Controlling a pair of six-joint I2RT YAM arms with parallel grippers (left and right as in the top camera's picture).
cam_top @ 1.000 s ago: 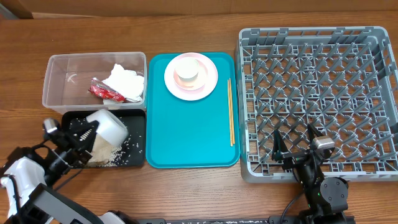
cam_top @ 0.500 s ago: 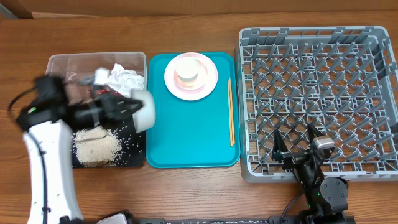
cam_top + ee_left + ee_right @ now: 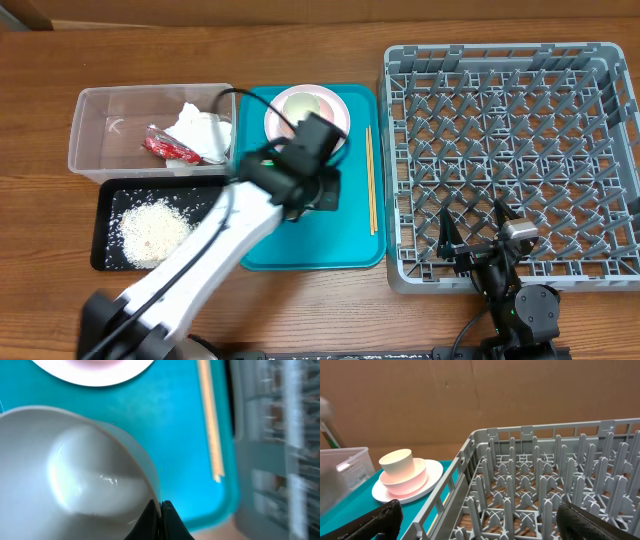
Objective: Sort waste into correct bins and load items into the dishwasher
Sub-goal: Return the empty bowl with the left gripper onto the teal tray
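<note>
The empty whitish bowl (image 3: 82,477) is hanging upright above a free part of the teal tray (image 3: 308,232), so my left gripper should keep bringing it down until the bowl's base rests there.
My left gripper (image 3: 161,510) is shut on the rim of a whitish bowl (image 3: 75,470), which looks bare inside. In the overhead view this gripper (image 3: 318,193) hangs over the teal tray (image 3: 300,240), just below the pink plate (image 3: 335,125) with its small white cup (image 3: 305,104). Wooden chopsticks (image 3: 370,180) lie along the tray's right side. Tissue (image 3: 200,133) and a red wrapper (image 3: 165,149) sit in the clear tub (image 3: 110,130). Rice (image 3: 150,230) is heaped in the black tray (image 3: 205,195). Over the near edge of the grey dish rack (image 3: 510,150), my right gripper (image 3: 470,232) stands open with nothing in it.
In the right wrist view the rack's upright pegs (image 3: 545,485) fill the space ahead, and the plate (image 3: 430,477) with the stacked cup (image 3: 397,462) lies to the left beyond the rack wall. Brown cardboard stands behind the table.
My left arm has swung right with the bowl, from the black tray to above the teal tray. The rice stays heaped in the black tray. The right arm has not moved.
</note>
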